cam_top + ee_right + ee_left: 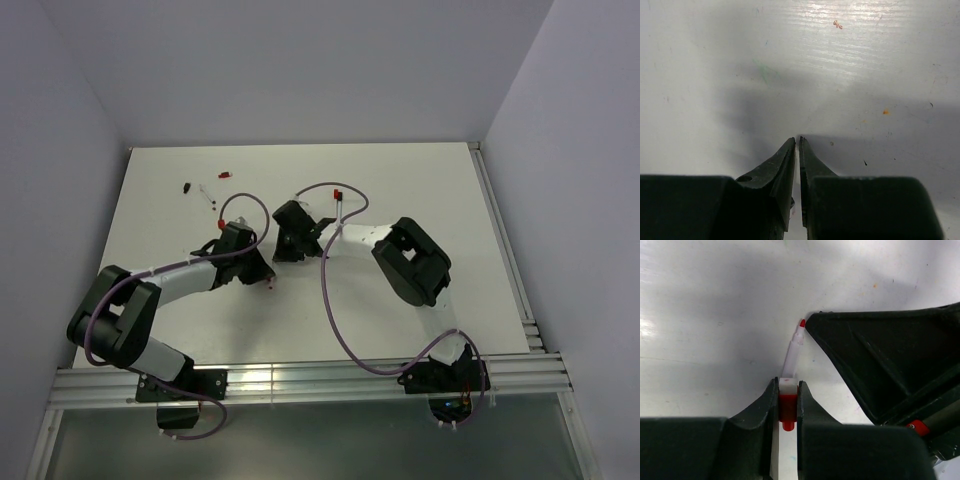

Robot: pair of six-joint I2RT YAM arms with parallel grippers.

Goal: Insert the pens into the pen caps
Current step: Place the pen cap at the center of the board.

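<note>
My left gripper is holding the red cap, and the pen lies loose below it. Next, my left gripper puts the cap down first and then picks up the pen.
My left gripper is shut on a red pen cap, just above a loose white-barrelled pen. The pen's red tip points away from the camera and sits right at the black finger of my right gripper. In the top view both grippers, left and right, meet near the table's middle. My right gripper is shut to a thin slit, and no cap shows in it. At the far left lie a loose pen, a black cap and a red cap.
Purple cables loop over both arms, with a red plug tip on the left one. A small red piece sits by the right arm's cable. White walls enclose the table, and a metal rail runs along the near edge.
</note>
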